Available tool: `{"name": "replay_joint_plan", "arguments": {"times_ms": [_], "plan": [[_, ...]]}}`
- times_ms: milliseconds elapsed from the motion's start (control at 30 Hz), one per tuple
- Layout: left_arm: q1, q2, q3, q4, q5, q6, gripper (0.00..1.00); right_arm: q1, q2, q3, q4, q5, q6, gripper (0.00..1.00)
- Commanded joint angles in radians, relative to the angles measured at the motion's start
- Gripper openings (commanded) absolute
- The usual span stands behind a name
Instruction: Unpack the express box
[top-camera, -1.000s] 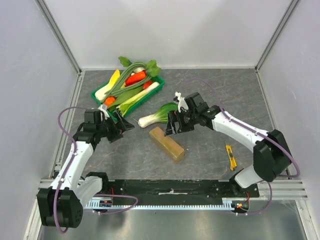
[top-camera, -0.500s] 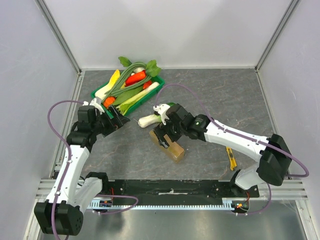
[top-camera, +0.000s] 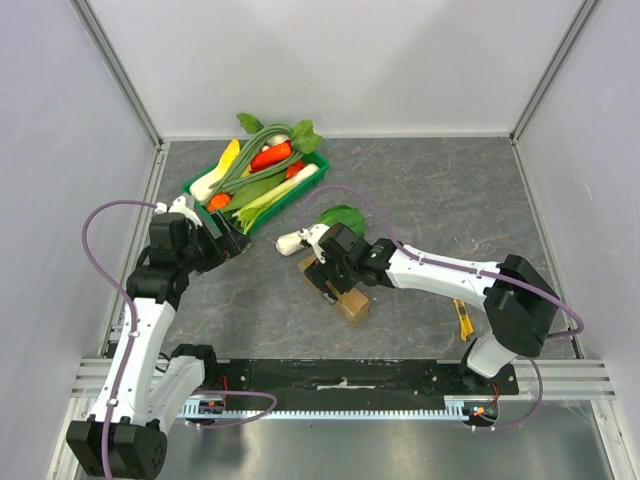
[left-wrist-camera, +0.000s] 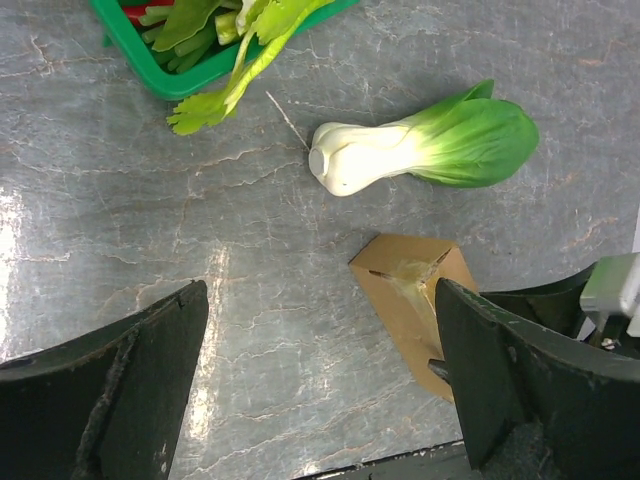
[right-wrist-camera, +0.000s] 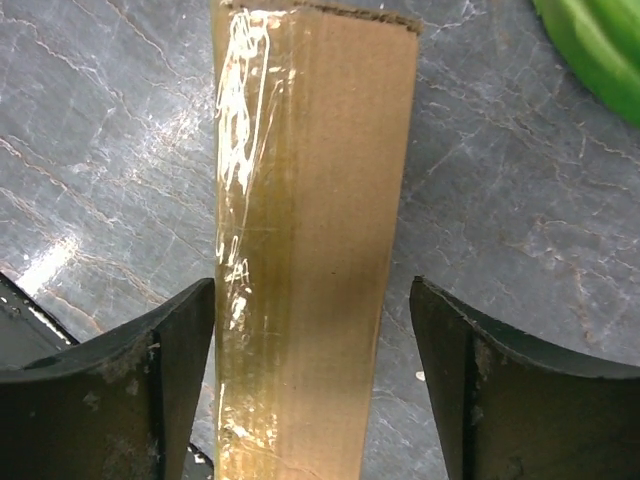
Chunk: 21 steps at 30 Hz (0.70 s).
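Next, I take over with my left gripper at the box's far end (top-camera: 307, 264) while my right gripper gets the utility knife, because tape (right-wrist-camera: 248, 230) seals the express box under my right gripper.
The express box (top-camera: 350, 303) is a brown taped carton lying on the table's near middle. It also shows in the left wrist view (left-wrist-camera: 410, 285) and the right wrist view (right-wrist-camera: 315, 200). My right gripper (top-camera: 326, 274) is open and sits over the box's middle, one jaw on each side of the box (right-wrist-camera: 310, 292), with a gap only on the right side in the right wrist view. My left gripper (top-camera: 236, 243) is open and empty, to the left of the box (left-wrist-camera: 320, 290). A bok choy (top-camera: 338, 217) lies just behind the box, partly hidden by the right arm; it also shows in the left wrist view (left-wrist-camera: 420, 150).
A green plastic tray (top-camera: 197, 179) full of vegetables stands at the back left, its corner also in the left wrist view (left-wrist-camera: 130, 45). A yellow utility knife (top-camera: 461, 315) lies to the right of the box, near the right arm's base.
My right gripper has moved left and down from beside the bok choy to straddle the box's middle. My left gripper has drawn back a little to the left.
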Motion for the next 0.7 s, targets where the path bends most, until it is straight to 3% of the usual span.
{"name": "replay_joint_plan", "arguments": {"times_ms": [0,33,67,100,167,400,533,667], "plan": [[-0.001,-0.029,0.031,0.013,-0.001,0.057,1.00,0.006,0.009,-0.002,0.053,-0.018,0.045,0.78],[-0.001,-0.029,0.031,0.016,0.008,0.062,0.99,0.005,0.010,-0.001,0.052,-0.023,0.058,0.65],[-0.001,-0.027,0.028,0.018,0.012,0.064,0.99,0.006,0.016,0.001,0.055,-0.058,0.071,0.60],[-0.001,-0.027,0.028,0.016,0.015,0.065,0.98,0.006,0.016,0.009,0.052,-0.078,0.096,0.48],[-0.001,-0.024,0.024,0.015,0.020,0.068,0.97,0.003,0.016,0.019,0.050,-0.154,0.117,0.40],[-0.001,-0.017,-0.009,0.021,0.077,0.054,0.95,-0.092,0.016,0.043,0.115,-0.468,0.307,0.40],[-0.001,-0.014,-0.051,0.044,0.129,0.033,0.94,-0.115,0.036,-0.049,0.290,-0.561,0.476,0.45],[-0.001,0.000,-0.081,0.062,0.177,0.013,0.93,-0.115,0.088,-0.115,0.397,-0.564,0.544,0.49]]}}
